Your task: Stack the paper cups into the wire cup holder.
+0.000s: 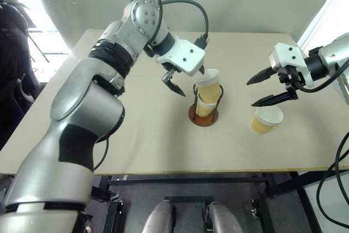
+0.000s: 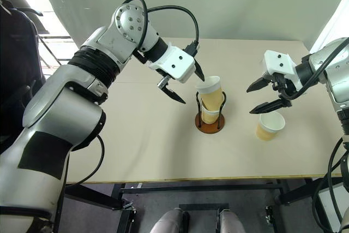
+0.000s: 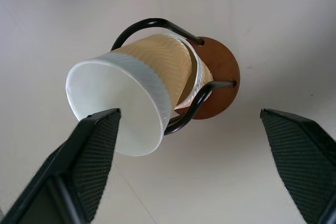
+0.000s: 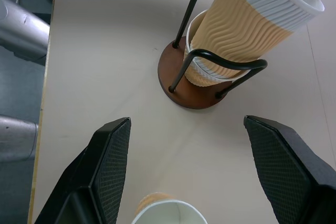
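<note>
The upright paper cup point(image 1: 265, 120) narrows from its wide rim to a narrower base point(image 1: 260, 128), so I expect it to slide deep into the stacked cups as I lower it.
The wire cup holder point(image 1: 203, 117), dark wire loops on a round reddish-brown base, stands mid-table. A paper cup point(image 1: 204, 106) sits inside it. A second paper cup point(image 1: 209, 82) is nested into that one, leaning and sticking up above the wires. My left gripper point(image 1: 188, 79) hangs open just left of this upper cup, one finger point(image 3: 89, 156) close by its rim, holding nothing. A third paper cup point(image 1: 266, 119) stands upright on the table to the right. Above it, my right gripper point(image 1: 251, 93) is open and empty, pointing toward the holder point(image 4: 184, 90).
The pale table point(image 1: 136, 145) reaches its front edge just below the holder. A dark chair point(image 1: 11, 53) stands off the table's left side. The left arm's cable point(image 1: 191, 4) loops above the holder.
</note>
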